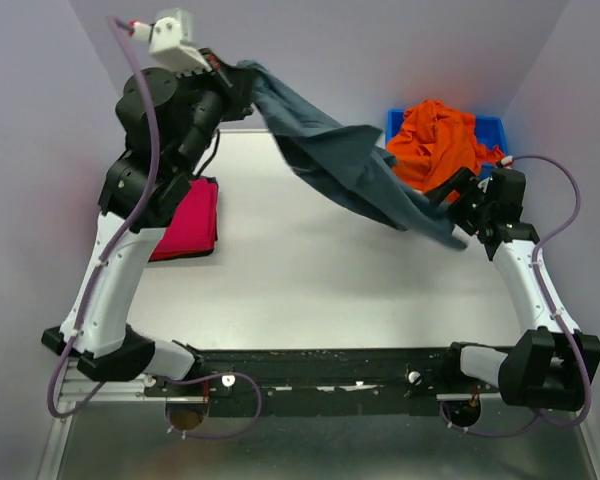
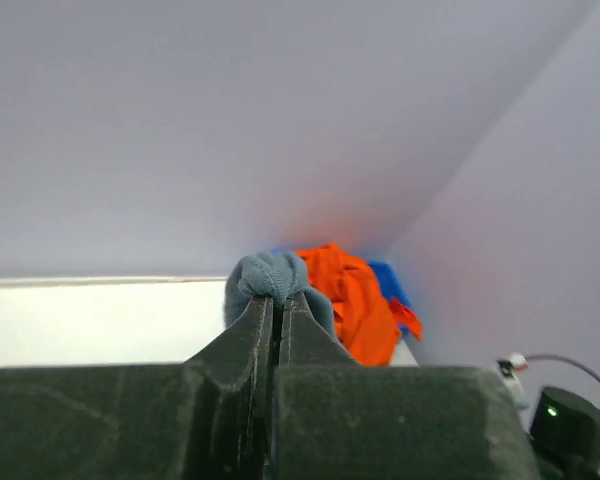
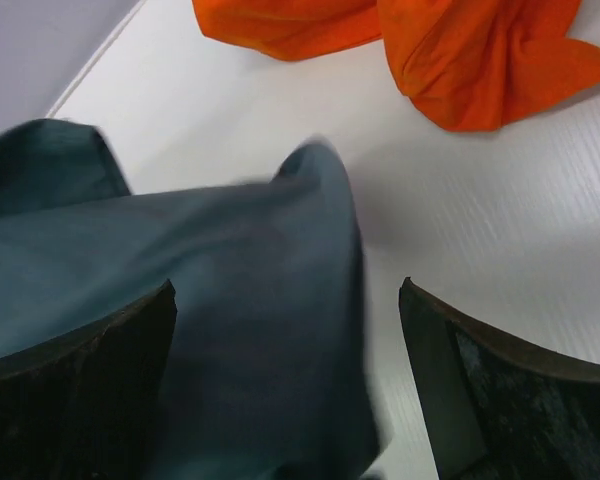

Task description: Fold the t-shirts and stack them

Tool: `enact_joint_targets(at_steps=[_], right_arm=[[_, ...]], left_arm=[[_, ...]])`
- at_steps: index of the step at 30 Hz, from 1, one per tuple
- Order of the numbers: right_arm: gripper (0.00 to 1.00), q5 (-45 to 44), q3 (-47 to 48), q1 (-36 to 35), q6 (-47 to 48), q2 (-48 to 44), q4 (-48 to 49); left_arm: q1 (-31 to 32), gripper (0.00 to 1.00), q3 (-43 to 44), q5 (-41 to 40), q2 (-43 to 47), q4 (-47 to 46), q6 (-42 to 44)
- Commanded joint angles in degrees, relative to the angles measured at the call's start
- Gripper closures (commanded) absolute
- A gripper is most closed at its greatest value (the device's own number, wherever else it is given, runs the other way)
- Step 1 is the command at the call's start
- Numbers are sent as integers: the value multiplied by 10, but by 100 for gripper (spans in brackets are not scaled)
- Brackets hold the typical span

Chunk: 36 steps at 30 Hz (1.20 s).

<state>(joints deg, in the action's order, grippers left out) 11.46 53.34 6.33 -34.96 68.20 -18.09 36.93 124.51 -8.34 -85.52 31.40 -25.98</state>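
The orange t-shirt spills [image 1: 418, 168] out of the blue bin. I should lower the grey-blue t-shirt with my left gripper and first tuck the orange t-shirt back [image 3: 460, 95] with my right gripper.
The slate grey-blue t-shirt [image 1: 345, 165] hangs in the air, stretched from upper left down to the right. My left gripper [image 1: 220, 70] is raised high at the back left and is shut on a bunched end of the shirt [image 2: 268, 275]. My right gripper [image 1: 458, 215] is open at the shirt's low end. In the right wrist view the grey-blue cloth [image 3: 240, 330] lies between the spread fingers [image 3: 450, 370], which are not closed on it. A folded magenta-red t-shirt [image 1: 188, 220] lies on the table at the left. The bright orange t-shirt [image 1: 440, 140] is heaped in the blue bin.
The blue plastic bin [image 1: 492, 128] stands at the back right corner, close to the right arm. The white table [image 1: 300, 280] is bounded by lilac walls [image 1: 380, 50] at the back and both sides. The black mounting rail [image 1: 320, 375] runs along the near edge.
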Motion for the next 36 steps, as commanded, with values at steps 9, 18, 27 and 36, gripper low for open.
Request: enact_joint_targets(at_steps=[9,18,27,36], right_arm=[[0,39,-56,-18,16,-19,6],[11,-13,-106,-102,10,31,-5],[24,-187,-105,-127,-36,36,-54],[12,-219,47,-54,-54,162,-76]], left_arm=[[-92,100,-642,-26,191,-168,-146],[-100,100,-734,-109,211,-143,-144],[-135,100,-688,-151,206,-115,-156],[-144,100,-644,-163,146,-139,-180]])
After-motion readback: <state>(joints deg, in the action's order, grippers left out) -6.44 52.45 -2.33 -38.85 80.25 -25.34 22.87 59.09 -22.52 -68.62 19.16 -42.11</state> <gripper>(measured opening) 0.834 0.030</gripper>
